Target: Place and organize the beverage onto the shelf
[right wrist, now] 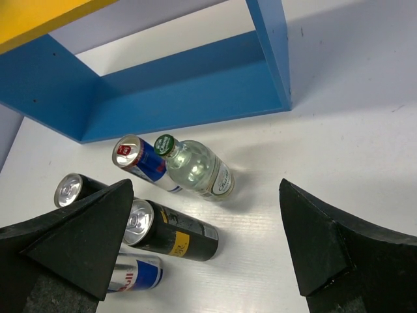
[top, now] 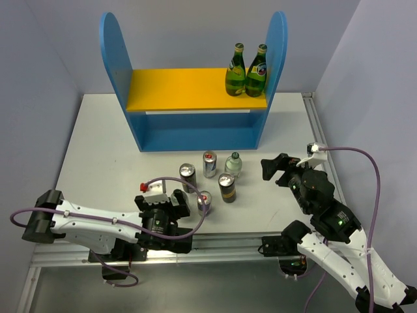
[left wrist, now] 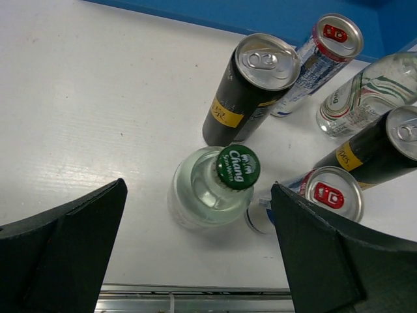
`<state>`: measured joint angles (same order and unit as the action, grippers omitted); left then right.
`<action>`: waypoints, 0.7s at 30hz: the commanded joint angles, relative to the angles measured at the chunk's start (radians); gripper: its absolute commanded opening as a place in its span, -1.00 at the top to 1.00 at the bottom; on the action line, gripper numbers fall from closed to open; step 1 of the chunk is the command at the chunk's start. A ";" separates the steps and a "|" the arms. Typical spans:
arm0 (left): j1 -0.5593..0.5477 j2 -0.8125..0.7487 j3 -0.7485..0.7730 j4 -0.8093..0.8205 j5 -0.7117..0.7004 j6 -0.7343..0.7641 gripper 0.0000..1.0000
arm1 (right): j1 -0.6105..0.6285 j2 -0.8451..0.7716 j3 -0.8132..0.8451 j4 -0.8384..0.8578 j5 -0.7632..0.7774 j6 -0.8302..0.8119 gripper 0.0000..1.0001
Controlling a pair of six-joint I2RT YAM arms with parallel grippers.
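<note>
I keep my left gripper moving toward the green cap until the clear bottle, upright in the open gap, has a finger on either side, then close.
The blue shelf with a yellow upper board stands at the back. On the table in front of it stand two silver cans, two black cans and a clear bottle. A second clear bottle with a green cap stands upright between my left gripper's open fingers, untouched; my left gripper hides it from the top camera. My right gripper is open and empty, hovering right of the drinks, and its own view looks down on the clear bottle.
Two dark green bottles stand at the right end of the yellow board. The shelf's lower level shows nothing in it. The table's near metal edge lies just behind my left fingers. Grey walls close in both sides.
</note>
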<state>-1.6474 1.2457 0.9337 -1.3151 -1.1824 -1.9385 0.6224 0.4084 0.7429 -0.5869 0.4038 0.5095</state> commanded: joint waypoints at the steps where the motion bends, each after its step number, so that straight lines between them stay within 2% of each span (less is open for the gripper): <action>1: -0.009 -0.028 -0.035 0.002 -0.051 -0.066 -0.99 | 0.007 -0.003 -0.010 0.047 0.026 0.014 -1.00; 11: -0.003 0.049 -0.055 0.109 -0.125 0.030 -0.99 | 0.005 0.006 -0.030 0.062 0.021 0.021 -1.00; 16: 0.058 0.086 -0.039 0.238 -0.125 0.220 -0.99 | 0.005 0.004 -0.036 0.064 0.023 0.023 -1.00; 19: 0.090 0.077 -0.058 0.362 -0.115 0.346 -0.95 | 0.005 0.001 -0.039 0.065 0.021 0.021 -1.00; 20: 0.101 0.071 -0.077 0.402 -0.108 0.434 -0.92 | 0.005 -0.003 -0.040 0.065 0.020 0.021 -1.00; 21: 0.124 0.063 -0.088 0.495 -0.099 0.479 -0.88 | 0.007 -0.002 -0.040 0.067 0.021 0.023 -1.00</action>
<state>-1.5574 1.3300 0.8600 -1.0153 -1.2690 -1.6592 0.6224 0.4091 0.7109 -0.5682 0.4034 0.5270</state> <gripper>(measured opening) 0.950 0.999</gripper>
